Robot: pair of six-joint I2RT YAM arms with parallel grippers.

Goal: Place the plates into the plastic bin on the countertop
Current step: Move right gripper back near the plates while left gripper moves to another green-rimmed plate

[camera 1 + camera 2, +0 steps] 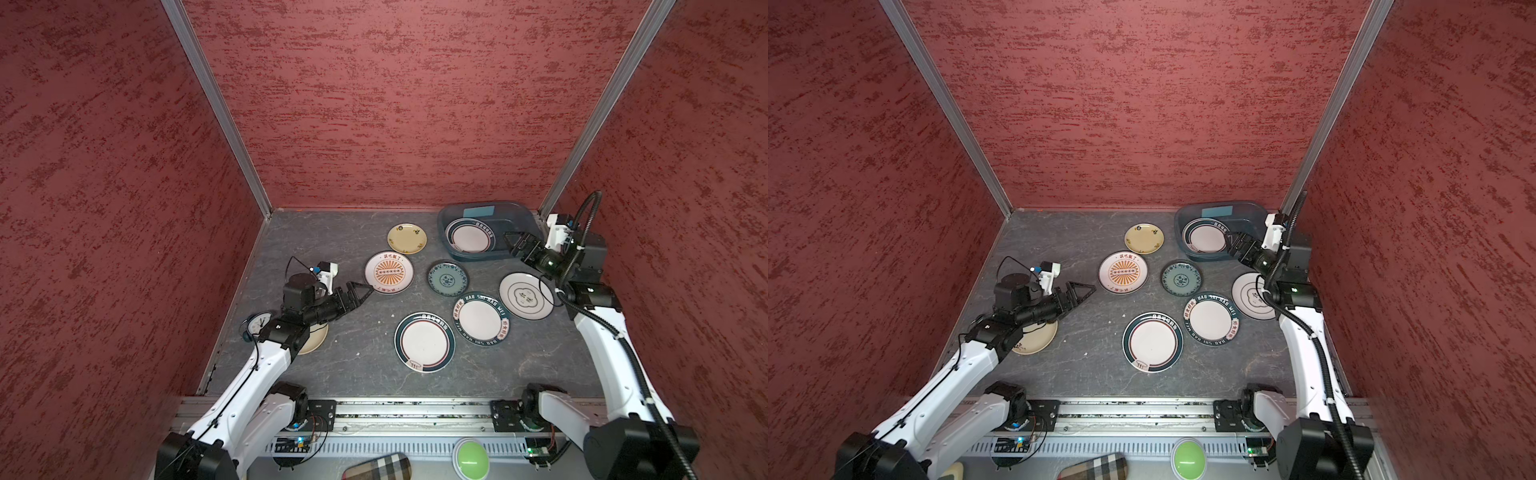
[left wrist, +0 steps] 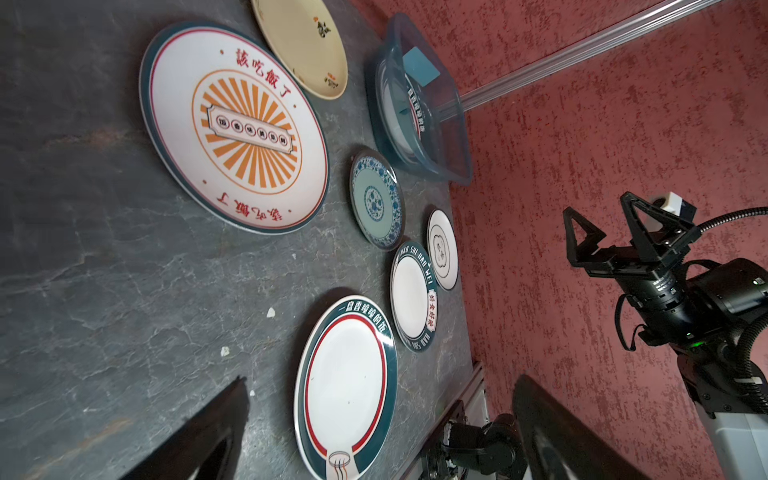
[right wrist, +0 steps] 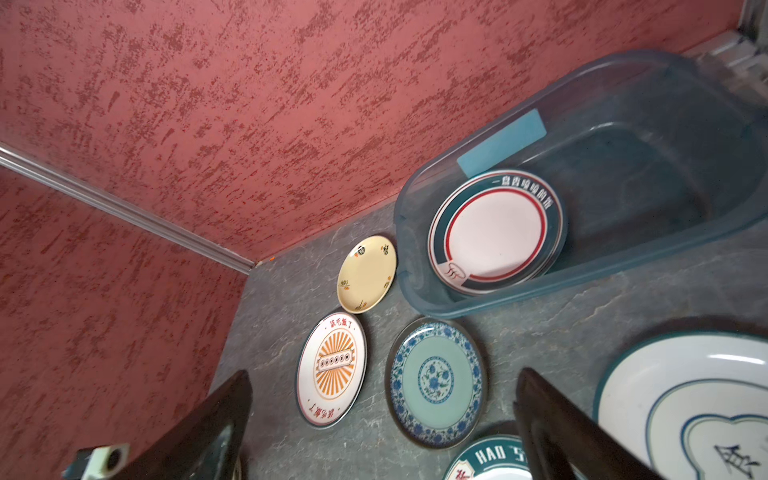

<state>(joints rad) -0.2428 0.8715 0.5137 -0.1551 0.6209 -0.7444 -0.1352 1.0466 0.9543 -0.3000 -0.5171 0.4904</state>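
Observation:
The front teal-rimmed plate's edge (image 1: 398, 333) faces my left gripper and is clear of other plates, so I should keep going down toward it until the open fingers straddle that edge.
The plastic bin (image 1: 446, 245) (image 3: 623, 266) stands at the back right of the countertop (image 1: 332, 365), with one teal-rimmed plate (image 1: 471, 237) (image 3: 494, 232) lying in it. Several plates lie on the countertop: cream-yellow (image 1: 407, 239), sunburst (image 1: 389, 272) (image 2: 232, 124), small teal patterned (image 1: 447, 278) (image 3: 434, 380), a lettered teal rim (image 1: 482, 319), quatrefoil (image 1: 525, 296) and teal-rimmed (image 1: 424, 341) (image 2: 345, 386). Another cream plate (image 1: 318, 338) lies half under the left arm. My left gripper (image 1: 365, 296) (image 2: 380, 380) is open and empty beside the sunburst plate. My right gripper (image 1: 510, 245) (image 3: 382, 374) hangs open, empty, over the bin's near right rim.
Red textured walls (image 1: 395, 104) close in the back and both sides. A small clock (image 1: 257, 324) sits at the left edge by the left arm. An aluminium rail (image 1: 415, 409) runs along the front, with a green button (image 1: 471, 457) and a plaid object (image 1: 378, 467) below it.

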